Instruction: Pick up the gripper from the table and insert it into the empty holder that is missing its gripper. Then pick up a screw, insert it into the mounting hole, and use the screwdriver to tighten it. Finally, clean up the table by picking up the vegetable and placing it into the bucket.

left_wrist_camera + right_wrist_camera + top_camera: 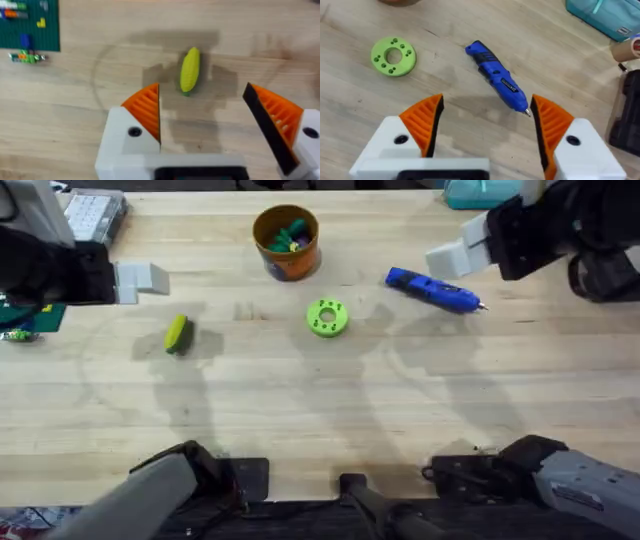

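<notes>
A green stub (186, 93) pokes out at one end, so I expect the yellow-green vegetable (177, 335) to reveal green husk hidden on its underside once I lift it.
The yellow-green vegetable (177, 333) lies on the table (300, 410) at the left; it also lies just beyond my left gripper's tips (190, 70). My left gripper (201, 90) (140, 277) is open and holds nothing. The orange bucket (286, 242) stands at the back centre with several small coloured pieces inside. The blue screwdriver (432, 290) (497, 80) lies flat at the right, its metal tip close to one orange pad (547, 122) of my right gripper (487, 100) (455, 255), which is open and empty. The loose gripper part, the holder and the screw are out of view.
A flat green ring with holes (327, 318) (393, 56) lies between the bucket and the screwdriver. A clear parts box (95, 215) and a green brick baseplate (30, 25) sit at the far left. A teal case (610, 17) and a black object (625, 115) are at the far right.
</notes>
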Available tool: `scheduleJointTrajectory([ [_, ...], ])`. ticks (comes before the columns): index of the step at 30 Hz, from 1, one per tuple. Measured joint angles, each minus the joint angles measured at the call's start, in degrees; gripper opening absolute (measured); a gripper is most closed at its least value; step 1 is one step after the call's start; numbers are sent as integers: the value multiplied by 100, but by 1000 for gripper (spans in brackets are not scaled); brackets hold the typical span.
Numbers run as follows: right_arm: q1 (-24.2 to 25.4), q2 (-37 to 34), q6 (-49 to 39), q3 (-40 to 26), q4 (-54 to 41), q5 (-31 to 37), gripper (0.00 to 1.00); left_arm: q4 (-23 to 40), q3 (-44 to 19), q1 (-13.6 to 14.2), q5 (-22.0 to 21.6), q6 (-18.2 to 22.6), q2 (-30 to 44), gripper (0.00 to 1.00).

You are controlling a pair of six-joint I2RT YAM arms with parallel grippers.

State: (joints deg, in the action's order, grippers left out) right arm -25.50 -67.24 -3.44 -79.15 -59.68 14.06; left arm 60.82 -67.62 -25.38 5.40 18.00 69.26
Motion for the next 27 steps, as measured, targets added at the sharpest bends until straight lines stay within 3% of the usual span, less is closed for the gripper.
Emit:
scheduleJointTrajectory([
  [5,0,0,-1,0,-34,0,995,-106,-6,-58,-238,76,1175,986],
  [11,0,-1,0,0,-36,0,995,-330,-6,85,-414,317,2224,986],
  [20,0,0,0,0,-37,1,995,-496,-6,229,-528,436,3159,986],
  [27,0,0,0,0,-38,2,995,-565,-6,336,-528,478,3315,986],
])
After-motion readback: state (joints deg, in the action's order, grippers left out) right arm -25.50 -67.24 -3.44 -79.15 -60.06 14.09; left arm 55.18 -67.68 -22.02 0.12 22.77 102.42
